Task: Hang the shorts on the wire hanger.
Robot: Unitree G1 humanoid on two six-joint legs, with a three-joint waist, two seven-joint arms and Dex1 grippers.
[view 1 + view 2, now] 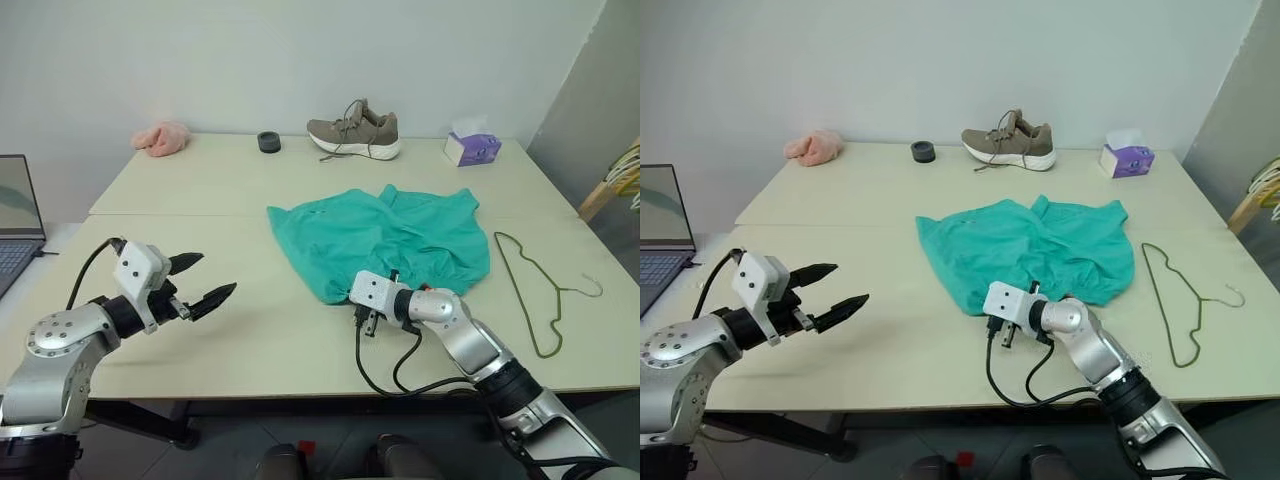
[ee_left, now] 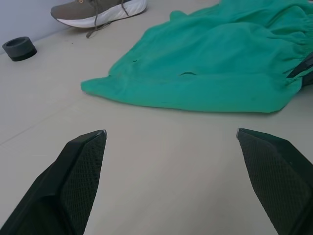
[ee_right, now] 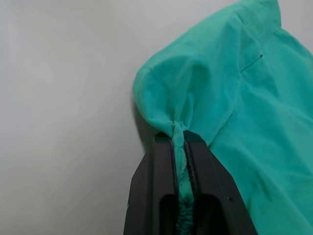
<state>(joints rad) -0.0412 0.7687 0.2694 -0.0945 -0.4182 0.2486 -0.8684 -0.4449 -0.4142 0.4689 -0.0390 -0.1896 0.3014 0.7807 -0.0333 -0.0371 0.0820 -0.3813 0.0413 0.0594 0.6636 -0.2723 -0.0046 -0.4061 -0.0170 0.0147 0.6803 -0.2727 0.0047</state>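
Observation:
My right gripper is by the edge of the shorts (image 1: 365, 235), which is gathered like a waistband. I should expect a hidden drawstring to show when I pull the shorts.
The teal-green shorts (image 1: 385, 240) lie rumpled in the middle of the table. My right gripper (image 3: 178, 134) is shut on a pinched fold at their near corner, and the fabric bunches between the two black fingers. The thin dark wire hanger (image 1: 535, 290) lies flat on the table to the right of the shorts, its hook pointing right. My left gripper (image 1: 215, 275) is open above the table's left part, well apart from the shorts, with nothing between its fingers (image 2: 83, 166).
Along the far edge stand a grey shoe (image 1: 355, 130), a black roll (image 1: 269, 142), a pink cloth lump (image 1: 162, 138) and a purple tissue box (image 1: 472, 147). A laptop (image 1: 15, 225) sits at the far left. Bunched hangers (image 1: 625, 170) hang beyond the table's right side.

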